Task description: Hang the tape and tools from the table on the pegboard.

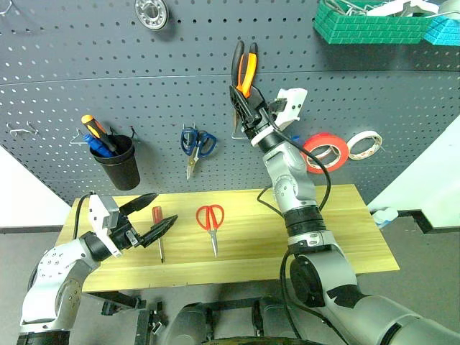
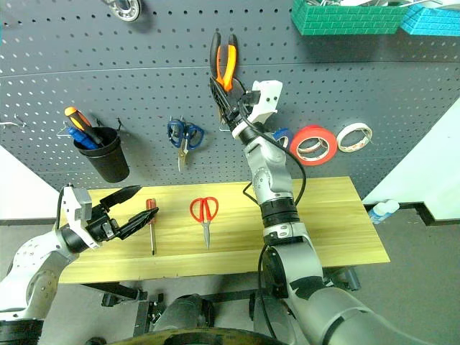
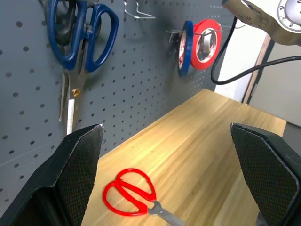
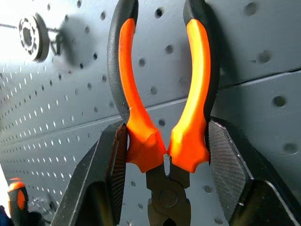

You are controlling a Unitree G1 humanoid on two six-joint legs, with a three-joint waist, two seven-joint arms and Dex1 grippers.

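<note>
My right gripper should keep bringing the pliers down until their handles rest on the hook, as the pliers' nose (image 4: 169,205) points down above the empty wire hook (image 1: 238,136).
My right gripper (image 1: 243,108) is raised against the dark grey pegboard (image 1: 86,65), shut on the orange-and-black pliers (image 1: 244,68), whose handles point up. In the right wrist view both fingers clamp the pliers (image 4: 164,117) at the base of the handles, close to the board. The red tape (image 1: 325,152) hangs on a hook at the board's right. On the wooden table (image 1: 345,215) lie the red-handled scissors (image 1: 210,219) and, to their left, the slim screwdriver (image 1: 158,223). My left gripper (image 1: 164,208) hovers open and empty beside the screwdriver.
A black cup (image 1: 118,169) holding an orange-and-black screwdriver hangs at the board's left, and blue scissors (image 1: 195,144) hang mid-board. A blue roll (image 3: 184,47) sits behind the red tape, with a white-cored roll (image 1: 364,144) to the right. A green bin and a blue bin (image 1: 370,25) are up top.
</note>
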